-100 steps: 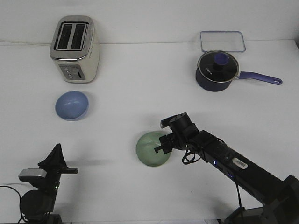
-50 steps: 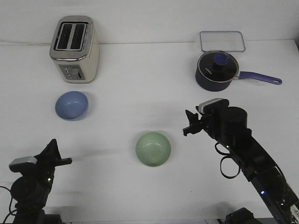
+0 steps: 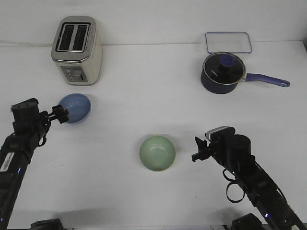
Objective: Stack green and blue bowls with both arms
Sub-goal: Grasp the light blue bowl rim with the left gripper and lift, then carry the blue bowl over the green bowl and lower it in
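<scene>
The blue bowl looks about as wide as the green bowl's opening, so the blue bowl will cover that opening from sight when I stack the bowls.
The pale green bowl sits upright on the white table, front centre. The light blue bowl is at the left, in front of the toaster, and sits upright, flat on the table. My left gripper is at the blue bowl's left rim and is still open around it. My right gripper hangs to the right of the green bowl, clear of it, fingers spread and empty.
A cream and chrome toaster stands at the back left. A dark navy saucepan with a lid and a long handle stands at the back right, with a clear rectangular tray behind it.
My right gripper left the green bowl and drew back to the right and toward the front. My left arm rose from the front left corner to the blue bowl's rim, and the bowl stayed as it was.
</scene>
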`<control>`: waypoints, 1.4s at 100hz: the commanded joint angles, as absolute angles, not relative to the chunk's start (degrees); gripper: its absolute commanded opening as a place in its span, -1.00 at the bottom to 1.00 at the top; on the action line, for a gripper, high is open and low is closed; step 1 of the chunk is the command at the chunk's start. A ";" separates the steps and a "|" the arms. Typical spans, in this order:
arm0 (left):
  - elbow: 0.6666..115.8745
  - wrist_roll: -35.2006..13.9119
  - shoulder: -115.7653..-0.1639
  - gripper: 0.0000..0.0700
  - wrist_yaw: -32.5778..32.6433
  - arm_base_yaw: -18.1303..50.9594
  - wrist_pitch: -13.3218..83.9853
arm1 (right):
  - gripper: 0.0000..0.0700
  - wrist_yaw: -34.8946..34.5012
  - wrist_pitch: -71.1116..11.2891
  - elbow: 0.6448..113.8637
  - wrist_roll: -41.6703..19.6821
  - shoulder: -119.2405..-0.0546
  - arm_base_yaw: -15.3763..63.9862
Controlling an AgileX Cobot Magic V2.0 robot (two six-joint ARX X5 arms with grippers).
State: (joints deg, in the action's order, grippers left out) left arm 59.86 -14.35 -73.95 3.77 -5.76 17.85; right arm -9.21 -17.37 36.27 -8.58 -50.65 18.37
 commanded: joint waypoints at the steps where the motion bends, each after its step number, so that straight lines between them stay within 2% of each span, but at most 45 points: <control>1: 63.13 -12.05 -77.87 1.00 3.99 -6.37 18.81 | -0.19 -9.65 -16.73 36.25 -9.23 -50.68 18.68; 20: 67.90 -10.76 -86.72 1.00 1.02 -7.33 20.64 | -0.19 -9.63 -15.68 36.21 -9.21 -50.68 18.68; 51: 68.97 -10.76 -97.27 0.98 -1.83 -7.49 19.46 | -0.19 -9.61 -15.46 36.21 -9.26 -50.68 18.68; 54: 68.97 -10.68 -97.91 0.85 -2.00 -7.49 19.44 | -0.19 -9.61 -15.46 36.21 -9.26 -50.68 18.68; 58: 68.97 -9.96 -98.61 0.49 -2.76 -7.49 19.44 | -0.19 -9.61 -15.46 36.21 -9.26 -50.68 18.68; 60: 68.97 -9.61 -98.83 0.26 -3.18 -7.49 19.44 | -0.19 -9.61 -15.46 36.21 -9.26 -50.68 18.68; 69: 68.99 -9.43 -99.15 -1.00 -4.73 -7.49 19.35 | -0.19 -9.58 -15.46 36.21 -9.26 -50.68 18.68; 71: 69.04 -9.50 -99.13 -1.00 -4.93 -7.49 19.29 | -0.19 -9.58 -15.46 36.21 -9.26 -50.68 18.68; 72: 69.10 -9.48 -99.11 -0.93 -5.13 -7.49 19.25 | -0.19 -9.58 -15.46 36.21 -9.26 -50.68 18.68; 95: 74.63 -7.88 -94.67 -0.97 -8.49 -6.85 24.38 | -0.20 -9.56 -15.40 36.21 -9.26 -50.68 18.68; 103: 77.43 -7.29 -91.53 -0.97 -12.67 -6.11 27.14 | -0.20 -9.50 -15.40 36.21 -9.28 -50.68 18.68; 115: 79.75 -6.94 -86.02 -0.97 -23.20 -4.36 28.71 | -0.20 -9.41 -15.40 36.21 -9.28 -50.68 18.68; 123: 79.81 -7.18 -82.15 -0.97 -27.11 -2.26 29.85 | -0.20 -9.39 -15.40 36.21 -9.28 -50.68 18.68; 140: 79.81 -5.89 -77.89 -0.97 -27.24 7.49 36.32 | -0.20 -9.41 -15.40 36.21 -9.41 -50.68 18.68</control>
State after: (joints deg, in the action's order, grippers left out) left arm 79.24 -7.73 -77.01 -26.92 3.84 34.74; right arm -9.37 -15.99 36.14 -8.84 -50.61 18.37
